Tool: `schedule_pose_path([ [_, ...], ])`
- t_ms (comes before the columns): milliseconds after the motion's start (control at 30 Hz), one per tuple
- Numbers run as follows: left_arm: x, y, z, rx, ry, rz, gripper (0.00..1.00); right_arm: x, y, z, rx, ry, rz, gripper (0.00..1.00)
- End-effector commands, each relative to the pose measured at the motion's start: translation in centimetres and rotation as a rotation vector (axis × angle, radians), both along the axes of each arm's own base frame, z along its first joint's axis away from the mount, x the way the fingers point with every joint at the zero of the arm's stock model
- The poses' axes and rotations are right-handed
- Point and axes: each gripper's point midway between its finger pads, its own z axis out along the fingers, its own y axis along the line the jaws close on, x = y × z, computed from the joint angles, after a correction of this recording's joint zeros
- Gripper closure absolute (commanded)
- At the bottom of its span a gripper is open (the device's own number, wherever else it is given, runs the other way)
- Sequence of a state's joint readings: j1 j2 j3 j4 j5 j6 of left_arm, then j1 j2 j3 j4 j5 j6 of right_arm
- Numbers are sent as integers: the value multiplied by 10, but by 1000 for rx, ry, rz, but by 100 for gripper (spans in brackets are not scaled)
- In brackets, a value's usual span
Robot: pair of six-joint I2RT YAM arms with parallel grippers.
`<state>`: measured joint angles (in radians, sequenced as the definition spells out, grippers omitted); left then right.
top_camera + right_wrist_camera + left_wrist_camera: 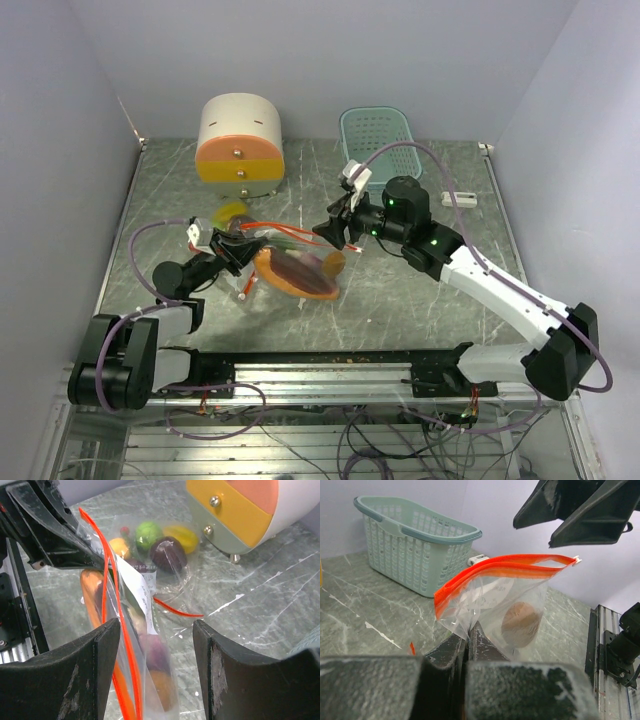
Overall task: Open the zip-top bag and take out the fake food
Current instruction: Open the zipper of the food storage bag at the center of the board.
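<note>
My right gripper should hold the zip strip's loose end (126, 635) while my left gripper, which pinches bunched plastic (470, 621) below the bag's orange-red zip strip, moves onto that strip.
The clear zip-top bag (295, 272) (495, 595) (135, 645) with an orange-red zip strip hangs tilted over the table's middle. My left gripper (238, 252) (468, 630) is shut on its plastic just below the zip strip. Inside it are fake food pieces: a brown round one (521, 624), a purple one (157, 652) and an orange one (90, 595). My right gripper (335, 232) (156, 630) is open at the bag's zip end, with the bag between its fingers and close to the left finger. More fake food lies by the drawer box under clear plastic: lime (150, 534), dark purple (169, 554) and yellow (182, 537).
A round cream-and-orange drawer box (240, 140) (240, 510) stands at the back left. A pale teal basket (378, 135) (415, 545) sits at the back, right of centre. A small white object (460, 199) lies to the right. A metal rail (330, 365) runs along the near edge.
</note>
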<state>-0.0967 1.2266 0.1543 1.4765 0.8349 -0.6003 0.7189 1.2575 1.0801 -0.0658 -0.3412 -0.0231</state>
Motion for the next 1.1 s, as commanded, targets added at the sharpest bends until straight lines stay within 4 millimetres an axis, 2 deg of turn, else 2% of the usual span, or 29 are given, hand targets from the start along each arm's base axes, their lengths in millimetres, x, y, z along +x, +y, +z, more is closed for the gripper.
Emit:
schedule_pose_path([
  [0,-6,1,30,6,-163,-8,93,3,3,-9,4,0,8,41],
  [167,-7,0,31,6,-165,-10,93,8,3,-20,-20,14,-9,42],
  [400,-7,0,30,4,-163,-17,93,10,3,-23,-27,22,-18,45],
  [633,-7,-1,29,0,-161,-20,93,-6,2,14,58,-22,28,42],
  [767,-6,-1,30,-1,-162,-19,93,-16,-2,23,90,-40,43,41],
  [867,-6,0,29,-4,-160,-15,93,-17,-2,21,83,-36,50,41],
  [1067,-5,1,29,0,-158,-7,93,-14,0,2,51,-4,49,42],
])
